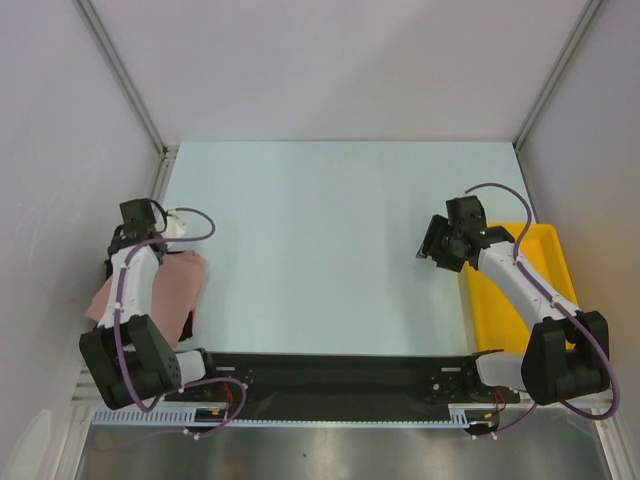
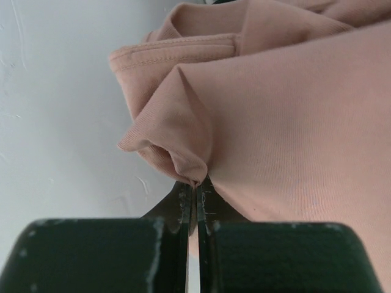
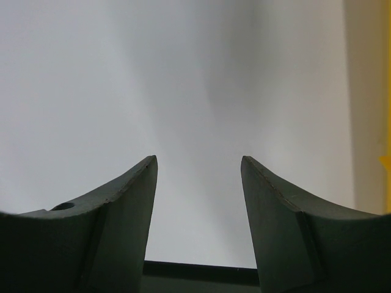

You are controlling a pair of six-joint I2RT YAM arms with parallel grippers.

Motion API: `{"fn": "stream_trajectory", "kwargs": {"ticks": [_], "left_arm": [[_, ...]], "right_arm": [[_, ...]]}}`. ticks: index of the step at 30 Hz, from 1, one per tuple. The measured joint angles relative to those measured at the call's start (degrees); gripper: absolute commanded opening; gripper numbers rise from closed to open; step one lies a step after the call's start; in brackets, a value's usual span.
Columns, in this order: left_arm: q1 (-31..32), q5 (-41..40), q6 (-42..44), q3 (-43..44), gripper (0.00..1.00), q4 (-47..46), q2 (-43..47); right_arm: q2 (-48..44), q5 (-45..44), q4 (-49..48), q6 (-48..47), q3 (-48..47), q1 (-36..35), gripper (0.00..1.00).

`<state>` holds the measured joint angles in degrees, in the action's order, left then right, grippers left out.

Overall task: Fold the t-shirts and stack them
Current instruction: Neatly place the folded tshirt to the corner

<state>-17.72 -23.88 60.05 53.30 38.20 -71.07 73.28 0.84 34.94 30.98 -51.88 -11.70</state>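
Next, I should pull the pinched corner of the dusty pink t-shirt lying over the black t-shirt [image 1: 187, 326] with my left gripper toward the wall [image 1: 88, 228] until their edges align, then release.
The dusty pink t-shirt [image 1: 172, 283] lies bunched at the table's left edge, partly under my left arm. In the left wrist view its cloth [image 2: 287, 122] fills the middle and right of the frame, and my left gripper [image 2: 197, 185] is shut on a pinched fold of it. A dark strip that may be the black t-shirt [image 1: 186, 324] shows at the pink one's near edge. My right gripper [image 1: 430, 247] hovers over bare table at the right, just left of the tray. In the right wrist view it [image 3: 198, 160] stands open with nothing between its fingers.
A yellow plastic tray [image 1: 545, 243] sits at the right edge, under my right arm. White walls with metal rails [image 1: 120, 75] enclose the pale table [image 1: 320, 230] on three sides. The arms' black base rail [image 1: 330, 375] runs along the near edge.
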Motion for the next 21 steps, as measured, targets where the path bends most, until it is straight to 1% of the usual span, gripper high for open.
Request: {"fn": "stream_trajectory", "kwargs": {"ticks": [9, 21], "left_arm": [[-7.4, 2.8, -3.8, -2.5, 0.00, -5.3, -2.1], [-11.6, 5.7, -5.2, -3.1, 0.00, -7.8, -2.8]], "right_arm": [[0.0, 0.0, 0.4, -0.1, -0.5, 0.2, 0.63], [0.0, 0.0, 0.8, -0.6, -1.7, 0.2, 0.63]]}}
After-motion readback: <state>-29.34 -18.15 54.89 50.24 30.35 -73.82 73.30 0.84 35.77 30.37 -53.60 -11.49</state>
